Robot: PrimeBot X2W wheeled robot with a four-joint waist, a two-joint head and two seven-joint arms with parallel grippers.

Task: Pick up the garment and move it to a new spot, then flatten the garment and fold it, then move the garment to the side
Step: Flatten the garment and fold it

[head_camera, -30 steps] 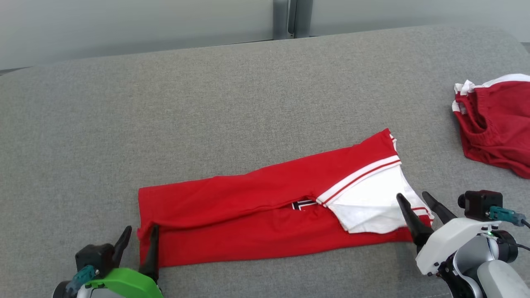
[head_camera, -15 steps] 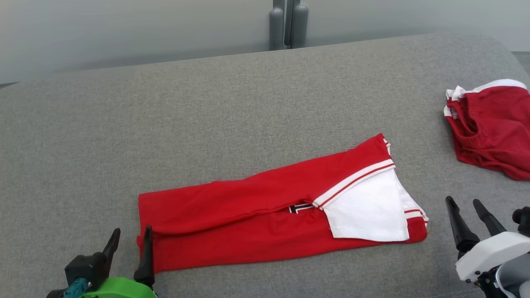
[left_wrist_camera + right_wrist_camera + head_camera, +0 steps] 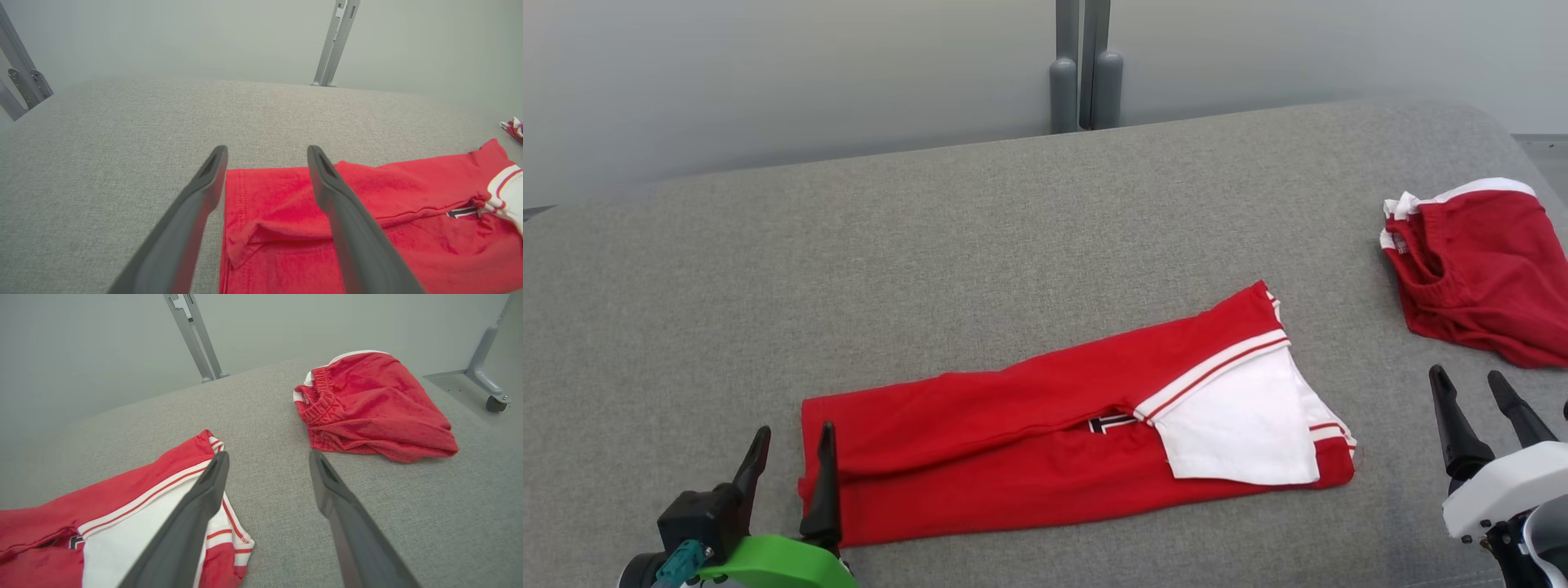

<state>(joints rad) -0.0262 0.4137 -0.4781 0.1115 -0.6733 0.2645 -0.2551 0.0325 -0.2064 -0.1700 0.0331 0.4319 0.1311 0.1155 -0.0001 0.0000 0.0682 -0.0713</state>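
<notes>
My gripper will make the red garment (image 3: 1052, 431) drape over the second garment when I carry it to the side, because loose, limp layers (image 3: 954, 456) show along it.
A red garment (image 3: 1013, 441) with a white, red-striped sleeve lies folded into a long band on the grey padded table (image 3: 931, 245). Its left end (image 3: 269, 212) and its sleeve end (image 3: 143, 522) appear in the wrist views. My left gripper (image 3: 792, 437) stands open at the garment's left edge, one finger over the cloth, holding nothing. Off the garment's right end, my right gripper (image 3: 1470, 384) is open too and apart from the cloth, over bare table (image 3: 265, 457).
A second red garment (image 3: 1478, 273) with a gathered red waistband and white trim lies crumpled at the table's right edge, also in the right wrist view (image 3: 367, 404). Grey metal posts (image 3: 1082, 73) stand behind the far edge. A caster wheel (image 3: 492, 402) sits on the floor to the right.
The head camera has tilted up, shifting the whole picture down. My right gripper has drawn back to the right, off the white sleeve. The garment lies as before, except that its white sleeve has dropped and spread flatter.
</notes>
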